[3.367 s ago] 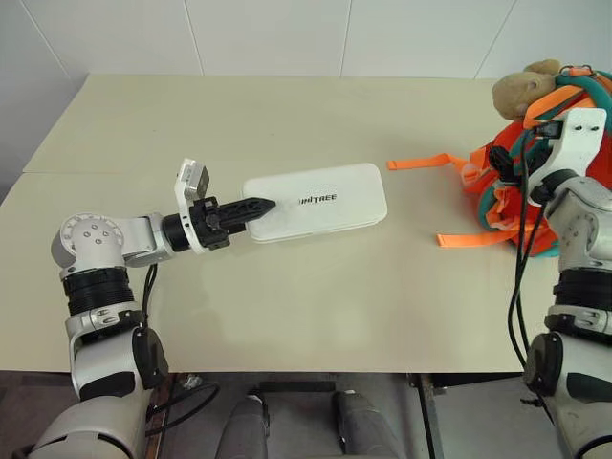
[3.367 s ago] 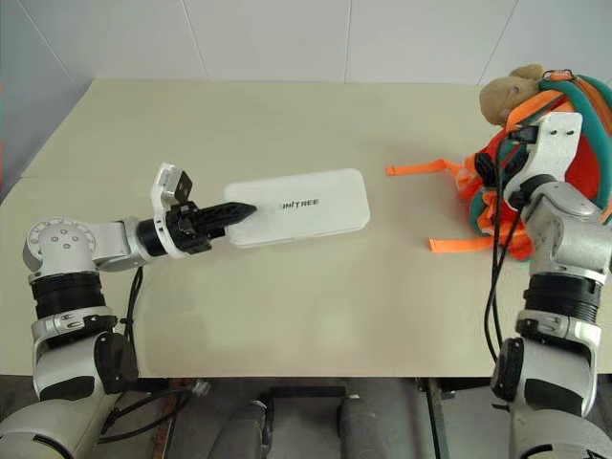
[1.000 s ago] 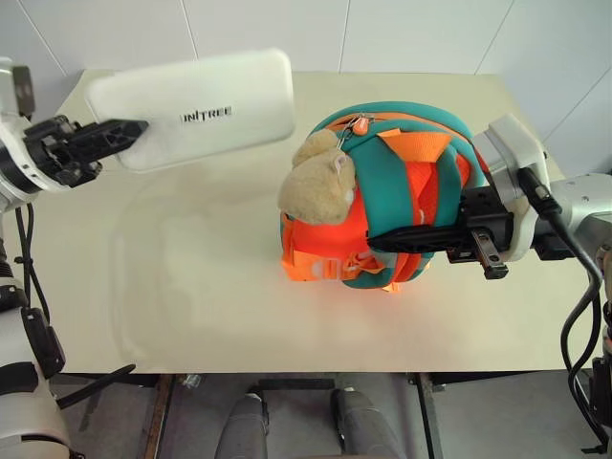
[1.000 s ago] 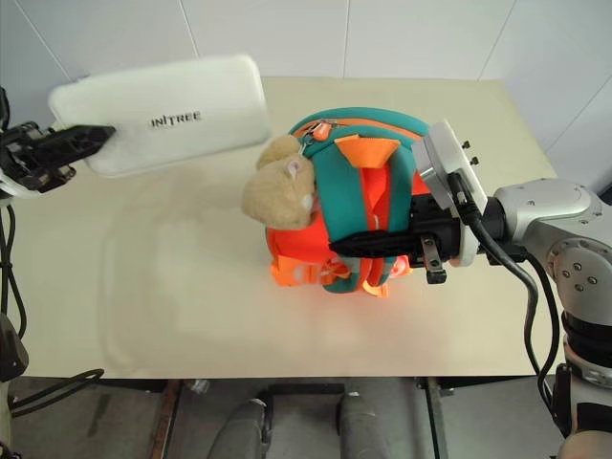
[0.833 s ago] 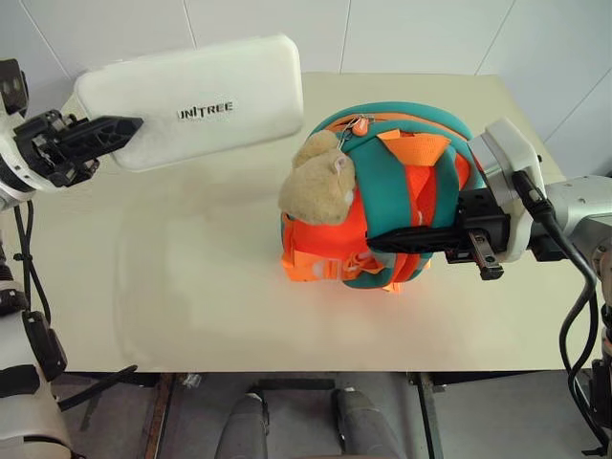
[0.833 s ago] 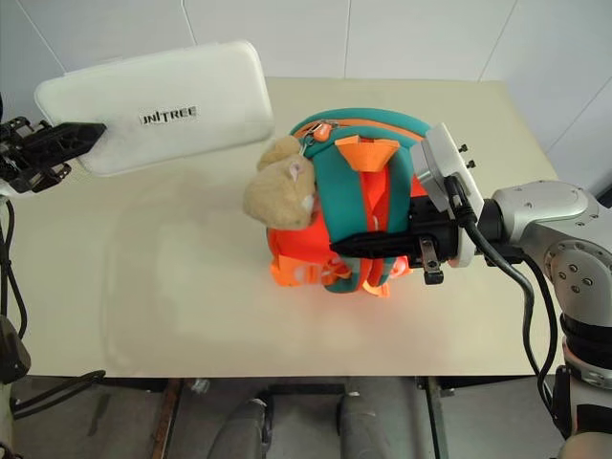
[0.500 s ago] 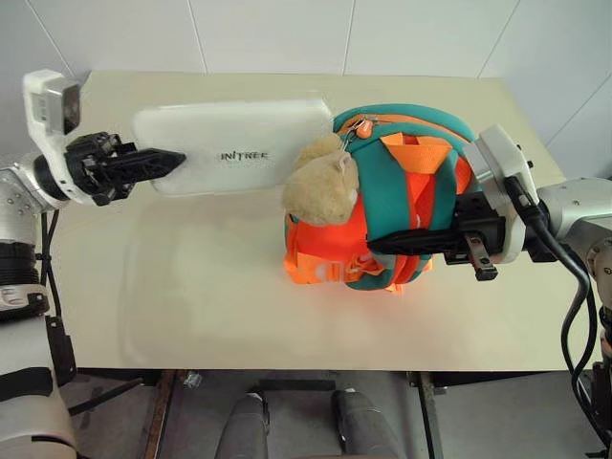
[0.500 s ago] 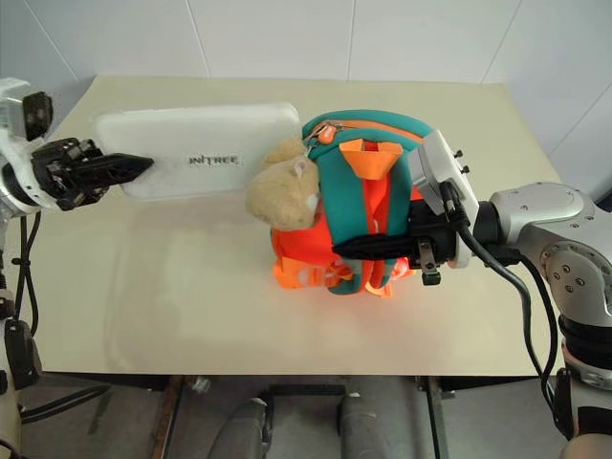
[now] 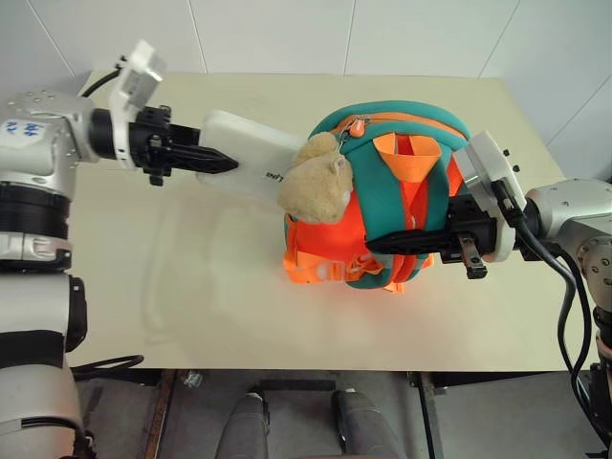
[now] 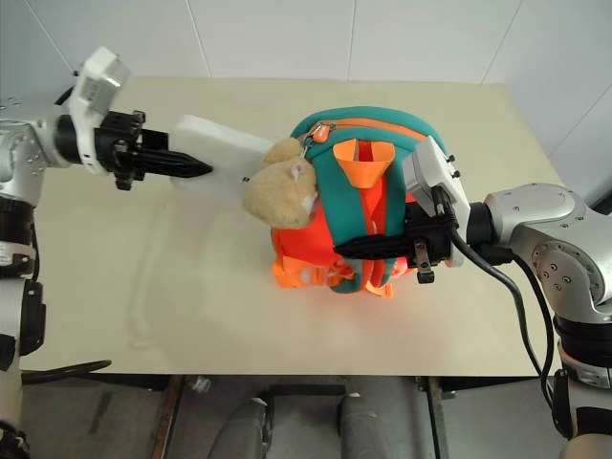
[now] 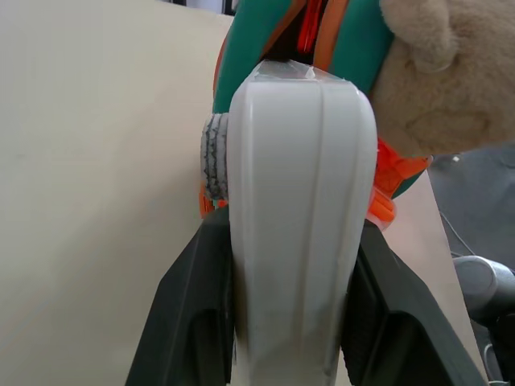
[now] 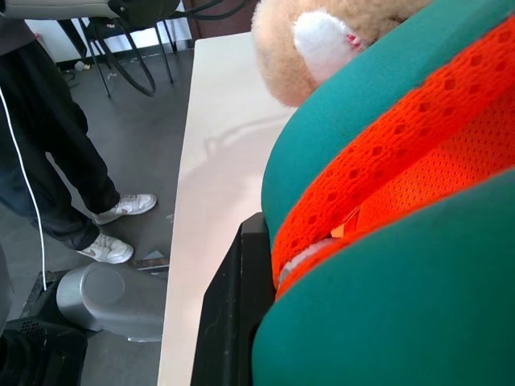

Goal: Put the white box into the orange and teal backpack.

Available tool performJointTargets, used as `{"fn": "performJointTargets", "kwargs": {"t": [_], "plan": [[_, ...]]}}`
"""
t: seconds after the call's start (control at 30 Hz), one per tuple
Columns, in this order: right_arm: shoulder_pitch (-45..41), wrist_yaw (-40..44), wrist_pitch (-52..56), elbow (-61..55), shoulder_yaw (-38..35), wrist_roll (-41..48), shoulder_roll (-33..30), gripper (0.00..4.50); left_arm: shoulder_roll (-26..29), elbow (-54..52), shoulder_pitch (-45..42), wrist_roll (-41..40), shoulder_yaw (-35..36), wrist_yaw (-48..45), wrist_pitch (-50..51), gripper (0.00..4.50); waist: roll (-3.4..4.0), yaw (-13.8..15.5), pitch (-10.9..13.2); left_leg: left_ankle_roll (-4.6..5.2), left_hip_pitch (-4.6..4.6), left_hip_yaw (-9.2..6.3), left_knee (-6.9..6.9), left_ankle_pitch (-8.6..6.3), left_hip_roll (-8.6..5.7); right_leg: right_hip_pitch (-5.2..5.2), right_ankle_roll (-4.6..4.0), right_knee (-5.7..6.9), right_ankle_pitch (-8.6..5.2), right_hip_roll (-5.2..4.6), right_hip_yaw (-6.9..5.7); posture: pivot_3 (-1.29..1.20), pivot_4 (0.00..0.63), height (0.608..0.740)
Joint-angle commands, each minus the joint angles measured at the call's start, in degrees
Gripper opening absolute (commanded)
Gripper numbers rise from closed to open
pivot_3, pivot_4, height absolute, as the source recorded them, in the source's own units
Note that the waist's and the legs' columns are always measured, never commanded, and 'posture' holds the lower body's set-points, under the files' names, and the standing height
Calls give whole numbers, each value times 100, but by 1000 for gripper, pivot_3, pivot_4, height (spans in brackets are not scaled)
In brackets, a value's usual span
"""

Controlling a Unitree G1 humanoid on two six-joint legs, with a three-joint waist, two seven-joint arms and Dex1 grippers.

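Observation:
The white box's far end [image 11: 302,76] points edge-on into the backpack's opening [image 11: 283,48], so the robot's left gripper should keep pushing until the white box sits inside, and then let go.
The orange and teal backpack [image 9: 382,182] stands upright mid-table, a tan plush toy [image 9: 314,186] hanging on its left side. My left gripper [image 9: 225,163] is shut on the near end of the white box [image 9: 244,153], which is held above the table, turned nearly edge-on and slanting down to the right. The box's far end [image 11: 298,88] reaches the backpack's teal edge beside the toy and is hidden behind the toy in the head views. My right gripper [image 9: 375,245] is shut on the backpack's lower right side, pinching a teal and orange strap [image 12: 346,209].
The beige table [image 9: 191,287] has open surface to the left of and in front of the backpack. A white tiled wall [image 9: 277,33] runs behind it. Off the table's near side, a person's legs [image 12: 48,161] and chair legs stand on the floor.
My left gripper lifted the white box and rolled it from flat to nearly edge-on. Its far end has slid behind the plush toy. Right gripper kept closed on the backpack, which stayed at mid-table.

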Motion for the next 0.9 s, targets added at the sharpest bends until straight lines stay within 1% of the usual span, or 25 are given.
{"fn": "performJointTargets", "kwargs": {"t": [0.03, 0.2, 0.33, 0.43, 0.5, 0.53, 0.57, 0.67, 0.8, 0.83, 0.9], "plan": [[-134, 47, -144, 1, -10, -16, 55, 0, -473, -162, -187, 279, -149, 280, 273, 1245, 0, -3, 0, 1, 0, 0, 1, 0, 0, 1, 1, 0, 1, 0, 1, 0, 150, 740], [-137, 50, -165, -5, 32, -53, 71, 0, -1371, -342, -70, 321, -138, 648, 537, 1245, 0, -12, 0, 2, -2, -3, 3, -1, 0, 0, 5, 2, 1, 0, 1, 0, 150, 740], [-130, 50, -176, -16, 48, -69, 82, 0, -1924, -47, -44, 479, -43, 1088, 333, 1244, 0, -18, 0, 3, -2, -3, 2, -2, 0, -1, 7, 3, 0, 1, 1, 0, 150, 740], [-120, 20, -174, -50, 57, -58, 103, 0, -2147, 31, 32, 560, -46, 1233, 263, 1244, 0, -19, 0, 4, -1, -3, 7, -2, -2, 0, 7, 6, 0, 0, 1, 0, 150, 740], [-107, -1, -163, -79, 46, -38, 114, 0, -2065, -152, 127, 600, -160, 1050, 409, 1244, 0, -29, 0, 4, -1, -3, 10, -2, -3, 0, 8, 8, 1, 0, 3, 0, 150, 740], [-96, -16, -153, -101, 38, -26, 119, 0, -2009, -249, 163, 612, -218, 949, 517, 1969, 0, -34, 0, 4, 0, -3, 10, -2, -3, 0, 8, 10, 1, 0, 4, 0, 150, 740], [-73, -33, -151, -123, 29, -19, 125, 0, -1811, -511, 278, 592, -266, 767, 644, 2183, 0, -37, 0, 3, 1, -3, 9, -2, -3, 0, 8, 11, 1, 1, 4, 0, 150, 740], [-25, -74, -141, -163, 3, 0, 138, 0, -1304, -1141, 509, 476, -218, 445, 915, 3100, 1, -77, 1, 3, 4, -2, 2, -2, -1, 0, 8, 11, 1, 4, 8, 0, 150, 740], [-19, -85, -166, -125, 29, -36, 168, 0, -590, -1813, 685, 210, 187, 333, 1319, 4249, 2, -67, 1, 3, 5, -3, 2, -2, 2, -1, 7, 12, 0, 6, 7, 0, 150, 740], [-24, -81, -177, -105, 42, -53, 178, 0, -423, -1955, 750, 132, 288, 313, 1392, 4486, 2, -71, 1, 3, 6, -3, 3, -2, 2, 0, 7, 12, 0, 5, 7, 0, 150, 740], [-36, -65, -204, -57, 69, -93, 199, 0, -66, -2297, 970, -55, 473, 147, 1460, 4486, 3, -57, 1, 3, 7, -3, 3, -2, 2, 1, 7, 12, 0, 5, 7, 0, 150, 740]]}}
